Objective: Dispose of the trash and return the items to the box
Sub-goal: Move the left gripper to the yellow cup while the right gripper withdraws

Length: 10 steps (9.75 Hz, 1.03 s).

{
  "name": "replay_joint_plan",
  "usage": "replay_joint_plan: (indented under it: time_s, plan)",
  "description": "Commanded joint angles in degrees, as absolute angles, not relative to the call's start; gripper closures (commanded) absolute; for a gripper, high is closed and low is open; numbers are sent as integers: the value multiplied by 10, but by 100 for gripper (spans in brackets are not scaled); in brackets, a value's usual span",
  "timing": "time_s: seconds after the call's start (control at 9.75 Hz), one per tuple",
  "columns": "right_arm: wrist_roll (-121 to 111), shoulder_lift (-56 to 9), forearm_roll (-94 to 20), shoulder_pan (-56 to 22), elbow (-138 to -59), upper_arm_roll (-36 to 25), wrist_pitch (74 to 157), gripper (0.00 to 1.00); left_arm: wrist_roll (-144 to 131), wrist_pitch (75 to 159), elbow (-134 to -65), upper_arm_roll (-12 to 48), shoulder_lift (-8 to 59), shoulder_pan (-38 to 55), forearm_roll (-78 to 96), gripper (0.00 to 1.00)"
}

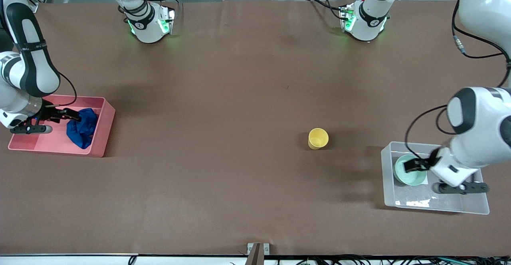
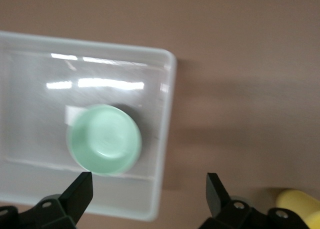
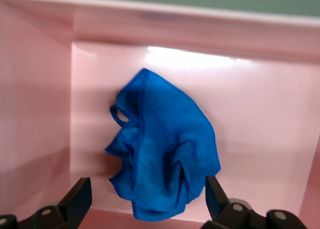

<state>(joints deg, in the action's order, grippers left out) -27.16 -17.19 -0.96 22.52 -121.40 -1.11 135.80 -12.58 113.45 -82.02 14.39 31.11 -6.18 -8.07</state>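
Observation:
The yellow cup (image 1: 318,138) is narrower than the mint-green bowl's empty opening (image 1: 410,173), so I expect the cup to sit upright inside the bowl when I lower it there.
The blue cloth lump (image 1: 82,131) lies in the pink tub (image 1: 102,135) at the right arm's end of the table. It also shows in the right wrist view (image 3: 162,159). My right gripper (image 1: 74,115) is open just above the cloth, with its jaws apart on either side (image 3: 147,194). The mint-green bowl (image 1: 409,173) sits in the clear box (image 1: 435,207) at the left arm's end. My left gripper (image 1: 415,164) is open and empty over the box's edge (image 2: 148,189), beside the bowl (image 2: 104,139). The yellow cup (image 1: 318,138) stands upright on the table, between the tubs.
The brown table top (image 1: 223,117) spreads between the pink tub and the clear box (image 2: 167,114). The cup's edge shows in the left wrist view (image 2: 300,204). Both arm bases stand along the table's edge farthest from the front camera.

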Motion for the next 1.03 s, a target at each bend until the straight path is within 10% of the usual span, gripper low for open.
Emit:
replay_joint_plan:
  time_s: [0.0,0.92]
  plan:
    - [-242,-126,-7,205,-1211,-8,1330,0,-235,1146,-905,190,291,-66,-98,3]
    - [-49,18,-5,58,-1051,-6,1015,0,-534,1298,-1064,222,313,29,-121,29]
